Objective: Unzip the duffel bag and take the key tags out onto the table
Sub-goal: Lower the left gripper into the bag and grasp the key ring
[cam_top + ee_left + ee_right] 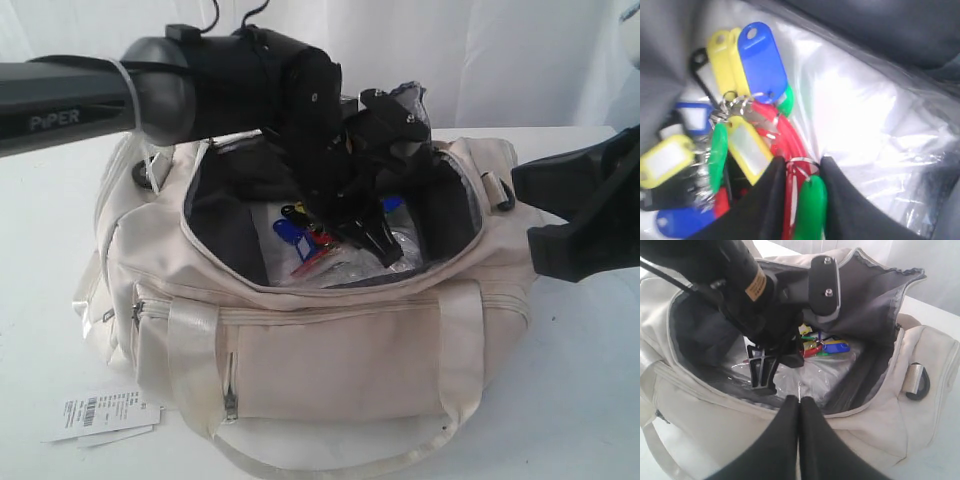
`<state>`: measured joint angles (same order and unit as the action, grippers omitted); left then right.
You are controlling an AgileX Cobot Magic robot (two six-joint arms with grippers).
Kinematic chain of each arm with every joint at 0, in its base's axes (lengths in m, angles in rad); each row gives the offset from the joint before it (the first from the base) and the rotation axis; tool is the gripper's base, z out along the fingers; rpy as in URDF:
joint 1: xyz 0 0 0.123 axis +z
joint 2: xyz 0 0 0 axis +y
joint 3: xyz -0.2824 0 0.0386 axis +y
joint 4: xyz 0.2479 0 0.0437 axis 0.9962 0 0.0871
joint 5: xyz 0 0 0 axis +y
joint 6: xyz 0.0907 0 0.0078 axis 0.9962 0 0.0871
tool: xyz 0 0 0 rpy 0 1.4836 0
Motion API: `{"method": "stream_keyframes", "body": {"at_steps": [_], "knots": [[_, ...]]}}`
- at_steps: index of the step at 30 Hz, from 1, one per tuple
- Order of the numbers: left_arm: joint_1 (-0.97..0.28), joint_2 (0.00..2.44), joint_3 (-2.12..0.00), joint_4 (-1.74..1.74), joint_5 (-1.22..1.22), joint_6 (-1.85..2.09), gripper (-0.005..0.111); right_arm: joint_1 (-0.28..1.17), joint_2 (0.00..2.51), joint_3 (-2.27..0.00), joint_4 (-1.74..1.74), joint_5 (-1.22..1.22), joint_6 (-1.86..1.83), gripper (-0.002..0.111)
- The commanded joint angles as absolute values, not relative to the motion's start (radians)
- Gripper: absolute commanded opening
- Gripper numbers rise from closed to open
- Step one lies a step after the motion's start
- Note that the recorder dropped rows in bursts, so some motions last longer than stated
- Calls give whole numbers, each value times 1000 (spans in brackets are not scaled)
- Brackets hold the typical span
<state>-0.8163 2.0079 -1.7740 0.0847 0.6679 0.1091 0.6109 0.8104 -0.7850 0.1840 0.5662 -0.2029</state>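
Note:
I should open my left gripper over the heap of key tags (747,145) and take a cleaner hold, because it pinches the clear plastic along with the red strap.
The cream duffel bag (350,350) (700,415) sits on the white table (40,250) with its top zipper open and the dark lining showing. The bunch of coloured key tags (303,240) (760,60) (822,346) lies inside on clear plastic. My left gripper (372,240) (800,162) (780,365) reaches down into the bag. Its fingers (765,200) are closed on a green tag, a red strap and a metal ring, with some of the clear plastic pinched along with them. My right gripper (535,215) (799,399) hovers shut over the bag's right rim, holding nothing that I can see.
A crinkled clear plastic bag (865,110) (810,375) lines the bottom of the duffel. A white barcode paper label (100,412) lies on the table at the bag's front left. A black strap ring (916,382) hangs at the bag's right end.

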Motion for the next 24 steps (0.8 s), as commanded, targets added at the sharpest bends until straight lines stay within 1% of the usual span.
{"method": "stream_keyframes", "body": {"at_steps": [1, 13, 24], "knots": [[-811, 1928, -1770, 143, 710, 108, 0, 610, 804, -782, 185, 559, -202, 0], [-811, 1856, -1770, 162, 710, 105, 0, 610, 804, -782, 185, 563, -202, 0], [-811, 1950, -1768, 136, 681, 89, 0, 610, 804, -782, 185, 566, -202, 0]]}}
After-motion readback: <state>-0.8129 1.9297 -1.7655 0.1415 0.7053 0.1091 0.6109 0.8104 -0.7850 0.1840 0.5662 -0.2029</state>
